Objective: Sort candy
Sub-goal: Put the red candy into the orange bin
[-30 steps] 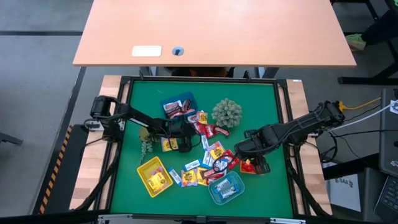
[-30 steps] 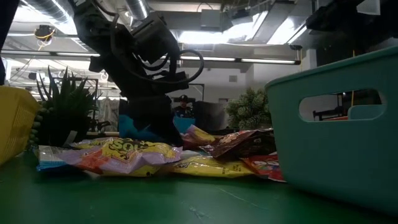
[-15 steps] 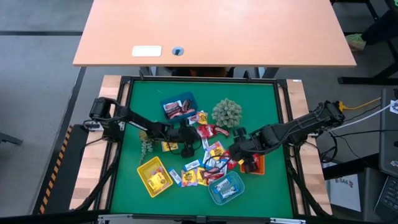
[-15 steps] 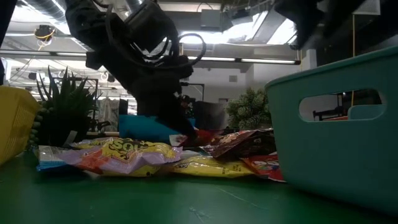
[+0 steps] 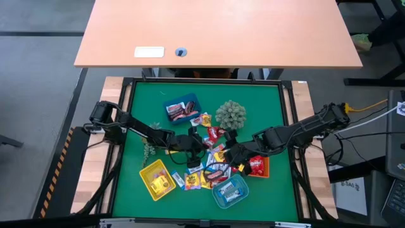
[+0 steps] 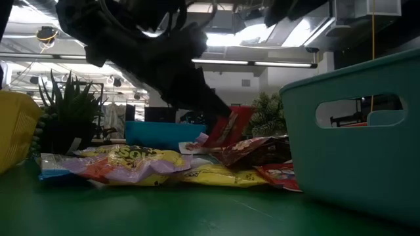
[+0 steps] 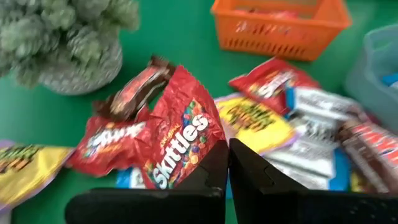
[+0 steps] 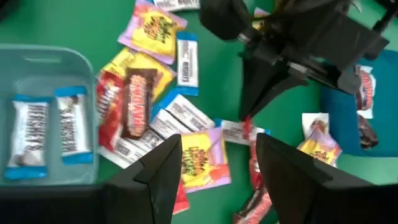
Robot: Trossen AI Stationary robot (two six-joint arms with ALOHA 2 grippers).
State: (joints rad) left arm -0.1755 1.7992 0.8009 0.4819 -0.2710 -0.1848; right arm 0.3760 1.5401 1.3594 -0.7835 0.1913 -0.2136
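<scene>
My left gripper is holding the red Skittles packet (image 6: 233,125), but the orange tray (image 5: 259,166) lies on my right gripper's side, so next my right gripper takes the packet from my left gripper and carries it to the tray.
The candy (image 5: 212,166) lies in a loose pile at the mat's centre, with more of it in the trays. My left gripper (image 5: 200,145) reaches in from the left and is shut on a red Skittles packet (image 7: 181,134), which shows raised above the pile in the low view (image 6: 231,124). My right gripper (image 5: 230,154) hangs open over the pile's right part, between the pile and the orange tray (image 5: 257,166). Its fingers (image 8: 163,163) point down with nothing between them. In the right wrist view the left gripper (image 8: 247,115) shows beyond them. My left gripper pinches the red Skittles packet by its edge (image 7: 210,148) between its two shut fingers. The fingers come slanting down from the table's left. The packet stands tilted off the fingertips, raised above the pile (image 6: 226,131).
A blue tray (image 5: 182,107) sits at the far left of the pile, a yellow tray (image 5: 157,179) at the near left, a teal tray (image 5: 230,192) at the near middle. A round green plant (image 5: 230,114) stands behind the pile, a small one (image 5: 149,147) under the left arm.
My left gripper has gone toward the table's right edge and up a little, tipping more level, and has raised the red packet off the pile. My right gripper has moved from over the orange tray toward the pile's centre, tipping and rolling.
</scene>
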